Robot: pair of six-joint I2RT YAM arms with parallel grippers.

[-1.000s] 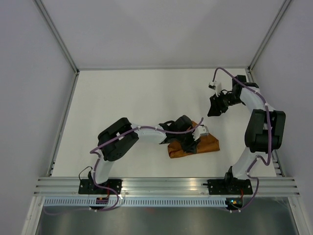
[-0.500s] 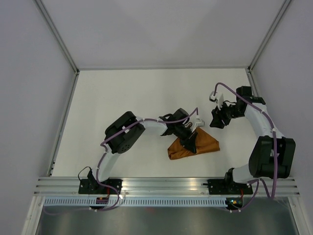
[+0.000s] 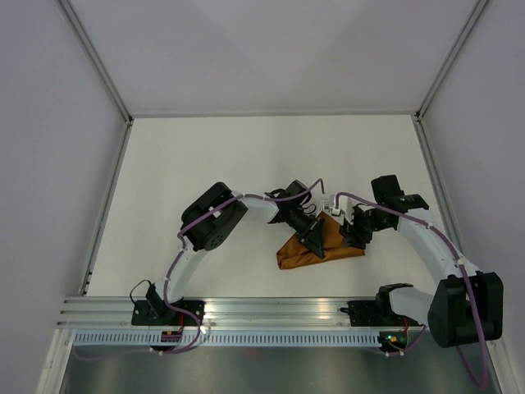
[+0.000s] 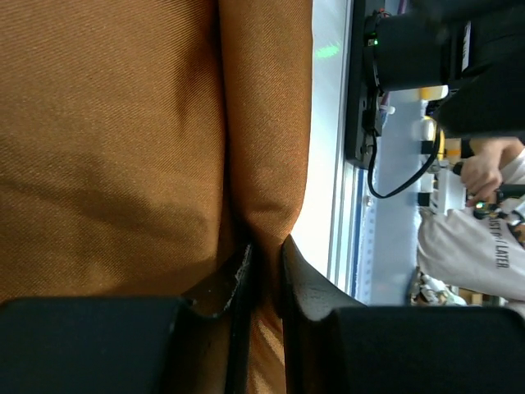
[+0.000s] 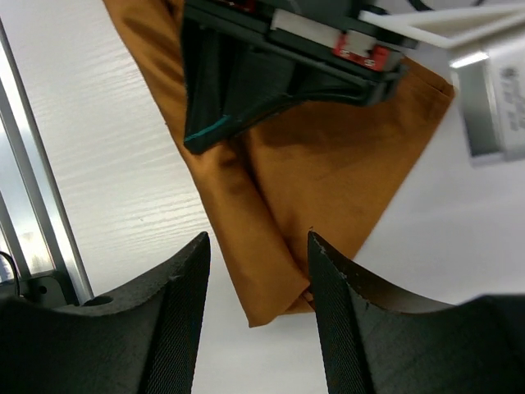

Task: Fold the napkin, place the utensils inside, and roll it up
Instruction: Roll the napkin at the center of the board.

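The middle of the napkin's rolled fold (image 5: 216,164) is pinched by my left gripper alone, so my right gripper should hold the fold (image 5: 235,197) close by before my left gripper opens.
The rust-orange napkin (image 3: 297,251) lies folded into a rough triangle near the table's front middle, with a rolled fold along one side. My left gripper (image 3: 318,240) is on top of it, shut on a raised fold of the cloth (image 4: 267,164). My right gripper (image 3: 355,237) is open at the napkin's right end. In the right wrist view its fingertips (image 5: 187,271) straddle the end of the rolled fold (image 5: 271,279), well above the table. The left gripper (image 5: 246,74) shows there too. The knife is hidden.
An aluminium rail (image 3: 279,308) runs along the near table edge, close to the napkin; it also shows in the right wrist view (image 5: 33,238). White walls with metal posts (image 3: 98,61) enclose the table on three sides.
My right arm has swung in from the back right and come across over the napkin's right end, gripper open. My left gripper has kept its pinch, and the cloth has shifted slightly left.
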